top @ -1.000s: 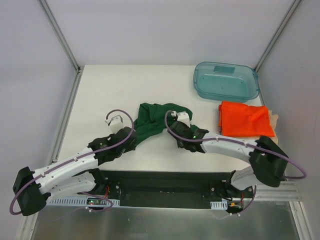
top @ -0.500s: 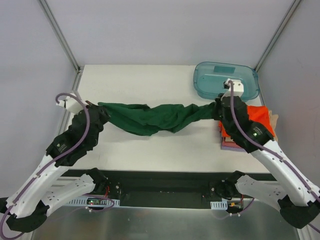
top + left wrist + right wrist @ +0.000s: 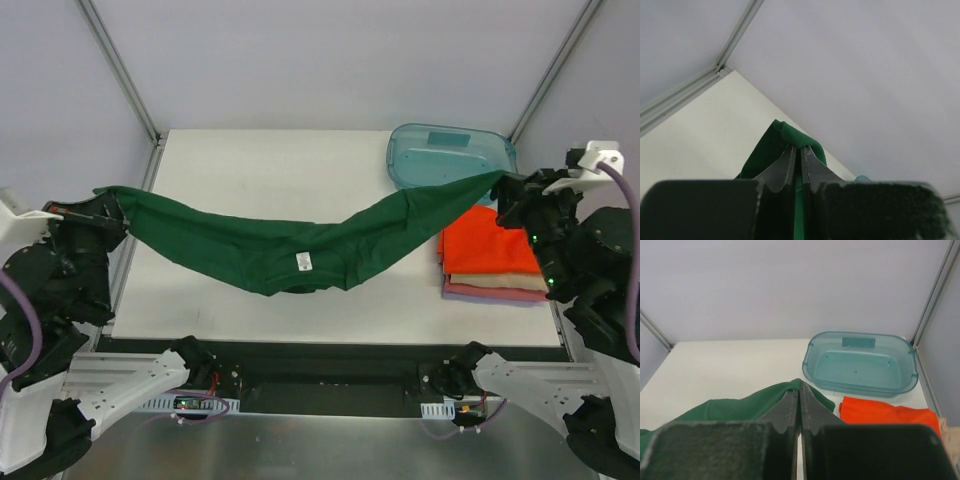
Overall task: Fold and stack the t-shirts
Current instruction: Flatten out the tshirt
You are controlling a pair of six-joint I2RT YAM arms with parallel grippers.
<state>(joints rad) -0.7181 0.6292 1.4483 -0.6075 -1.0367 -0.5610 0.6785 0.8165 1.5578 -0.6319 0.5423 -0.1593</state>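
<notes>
The dark green t-shirt (image 3: 290, 250) is hanging stretched in the air. My left gripper and right gripper should swing it outward toward the table's far edge and lower it so that it spreads out over the table.
The dark green t-shirt (image 3: 300, 242) hangs stretched in the air across the table, sagging in the middle with a small white label showing. My left gripper (image 3: 105, 200) is shut on its left end, seen in the left wrist view (image 3: 799, 148) with green cloth (image 3: 790, 134) folded over the tips. My right gripper (image 3: 498, 186) is shut on its right end, seen in the right wrist view (image 3: 800, 387) with the green cloth (image 3: 740, 407) trailing left. A folded stack lies at the right: orange t-shirt (image 3: 490, 248) on top, beige (image 3: 495, 283) and pink (image 3: 495, 295) below.
A translucent teal plastic tub (image 3: 450, 155) stands at the back right, just behind the stack; it also shows in the right wrist view (image 3: 862, 362). Metal frame posts (image 3: 120, 70) run up at the back corners. The white table (image 3: 270, 160) lies below the shirt.
Both arms have lifted and swung outward, pulling the green shirt from a bunched heap into a long taut span above the table. The folded stack now shows uncovered.
</notes>
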